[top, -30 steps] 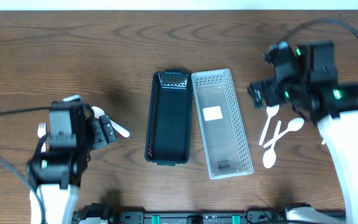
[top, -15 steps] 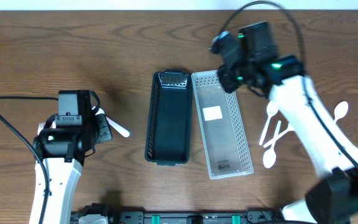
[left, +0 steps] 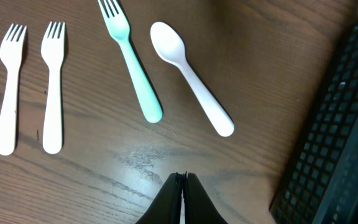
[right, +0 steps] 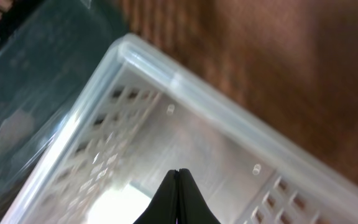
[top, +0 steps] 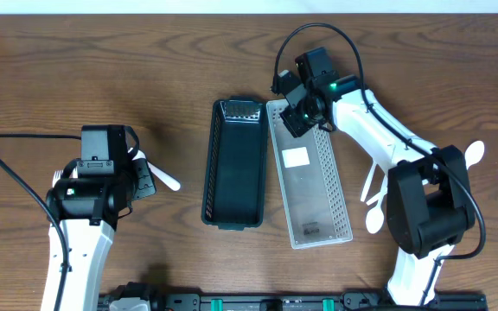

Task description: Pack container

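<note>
The clear container angles away from the black container at its near end, so the robot's right gripper should lift out and push the clear container's outer side straight.
A black slotted container and a clear perforated container lie side by side mid-table. My left gripper is shut on nothing, high over bare wood left of the black container. Beyond its tips lie two white forks, a teal fork and a white spoon. My right gripper is shut and empty above the clear container's far end, its tips over the inside floor.
White spoons lie on the wood right of the clear container, and another spoon lies farther right. A label is stuck to the clear container's floor. Cables trail from both arms.
The right arm has swung left from the spoons to the clear container's far end. The left arm shifted slightly away from the front edge. Both grippers have shut.
</note>
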